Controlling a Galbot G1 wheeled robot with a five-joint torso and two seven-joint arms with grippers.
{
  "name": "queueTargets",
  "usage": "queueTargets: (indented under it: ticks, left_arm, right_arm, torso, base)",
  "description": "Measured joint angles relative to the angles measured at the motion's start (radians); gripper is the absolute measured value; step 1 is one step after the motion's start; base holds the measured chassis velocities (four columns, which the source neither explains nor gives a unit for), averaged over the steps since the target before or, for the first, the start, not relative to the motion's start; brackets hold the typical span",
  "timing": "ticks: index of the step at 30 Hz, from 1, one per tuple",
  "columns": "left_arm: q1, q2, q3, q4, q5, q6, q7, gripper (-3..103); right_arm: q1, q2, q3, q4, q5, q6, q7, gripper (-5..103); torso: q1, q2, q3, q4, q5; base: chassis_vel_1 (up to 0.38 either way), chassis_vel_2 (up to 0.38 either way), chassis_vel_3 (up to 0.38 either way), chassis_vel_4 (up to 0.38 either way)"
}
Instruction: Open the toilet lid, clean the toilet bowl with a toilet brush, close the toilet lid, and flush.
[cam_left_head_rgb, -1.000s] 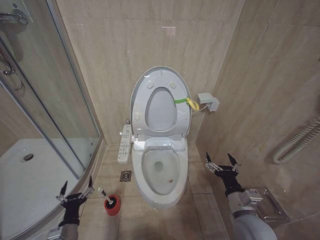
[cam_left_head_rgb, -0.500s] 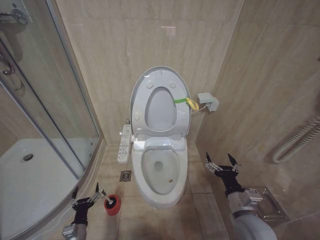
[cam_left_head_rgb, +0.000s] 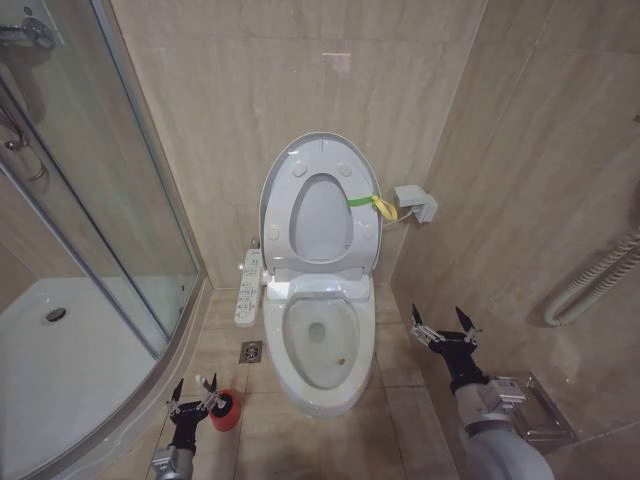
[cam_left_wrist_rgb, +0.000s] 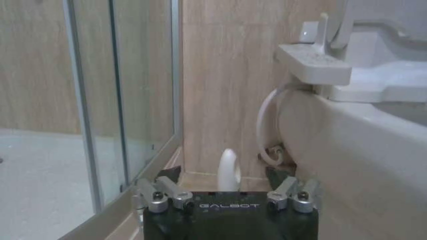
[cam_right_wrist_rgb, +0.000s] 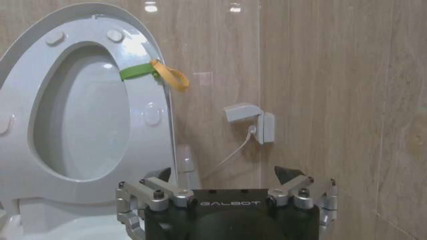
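Observation:
The toilet brush (cam_left_head_rgb: 211, 385) will come free and leave the holder behind when I lift, because the black head sits in the red holder's open top (cam_left_head_rgb: 225, 404).
The toilet lid (cam_left_head_rgb: 318, 140) stands raised against the wall with the seat ring (cam_left_head_rgb: 283, 215) up in front of it and a green-yellow band (cam_left_head_rgb: 365, 201) on its right side. Below, the white toilet bowl (cam_left_head_rgb: 320, 375) lies uncovered. The toilet brush sits in its red holder (cam_left_head_rgb: 227, 413) on the floor, left of the bowl. My left gripper (cam_left_head_rgb: 193, 394) is low at the holder and open, with the brush's pale handle tip (cam_left_wrist_rgb: 228, 167) standing between its fingers (cam_left_wrist_rgb: 168, 176). My right gripper (cam_left_head_rgb: 443, 325) hangs open to the right of the bowl, holding nothing.
A glass shower screen (cam_left_head_rgb: 100, 200) and curved white shower tray (cam_left_head_rgb: 60, 350) take up the left. A side control panel (cam_left_head_rgb: 250, 285) and floor drain (cam_left_head_rgb: 251, 351) lie left of the bowl. A wall box (cam_left_head_rgb: 415, 203), a hose (cam_left_head_rgb: 590, 285) and a metal fitting (cam_left_head_rgb: 540, 408) are on the right.
My left gripper has moved down to the brush holder, and now straddles the handle. The right arm has stayed put.

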Motion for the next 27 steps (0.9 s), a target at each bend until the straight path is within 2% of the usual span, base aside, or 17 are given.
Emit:
queueTargets:
  ticks: [1,7,8,16,17,24,25,27]
  left_arm:
    - [-0.005,0.002,-0.002,0.010,0.000,-0.003,0.003,81]
    - [-0.029,0.006,-0.005,0.050,-0.002,-0.015,0.018,81]
    - [-0.037,0.004,-0.005,0.065,-0.002,-0.024,0.026,72]
    - [-0.065,-0.010,0.000,0.109,0.002,-0.048,0.047,72]
    - [-0.069,-0.011,0.000,0.116,0.007,-0.053,0.048,64]
    - [-0.090,-0.011,-0.013,0.153,0.023,-0.069,0.054,64]
    - [-0.092,-0.011,-0.016,0.159,0.023,-0.072,0.059,39]
    - [-0.096,-0.012,-0.023,0.169,0.023,-0.079,0.073,39]
  right_arm:
    - [0.000,0.000,0.000,0.000,0.000,0.000,0.000,100]
    - [0.000,0.000,0.000,0.000,0.000,0.000,0.000,100]
    - [0.000,0.000,0.000,0.000,0.000,0.000,0.000,100]
    - [0.000,0.000,0.000,0.000,0.000,0.000,0.000,100]
    - [0.000,0.000,0.000,0.000,0.000,0.000,0.000,100]
    - [0.000,0.000,0.000,0.000,0.000,0.000,0.000,100]
    - [0.000,0.000,0.000,0.000,0.000,0.000,0.000,100]
    - [0.000,0.000,0.000,0.000,0.000,0.000,0.000,100]
  torso:
    - [0.000,0.000,0.000,0.0000,0.0000]
    - [0.000,0.000,0.000,-0.0001,0.0000]
    - [0.000,0.000,0.000,0.0000,0.0000]
    - [0.000,0.000,0.000,-0.0001,0.0000]
    - [0.000,0.000,0.000,-0.0001,0.0000]
    - [0.000,0.000,0.000,-0.0001,0.0000]
    - [0.000,0.000,0.000,-0.0001,0.0000]
    - [0.000,0.000,0.000,-0.0001,0.0000]
  base:
    - [0.000,0.000,0.000,0.000]
    - [0.000,0.000,0.000,0.000]
    - [0.000,0.000,0.000,0.000]
    - [0.000,0.000,0.000,0.000]
    - [0.000,0.000,0.000,0.000]
    - [0.000,0.000,0.000,0.000]
    - [0.000,0.000,0.000,0.000]
    - [0.000,0.000,0.000,0.000]
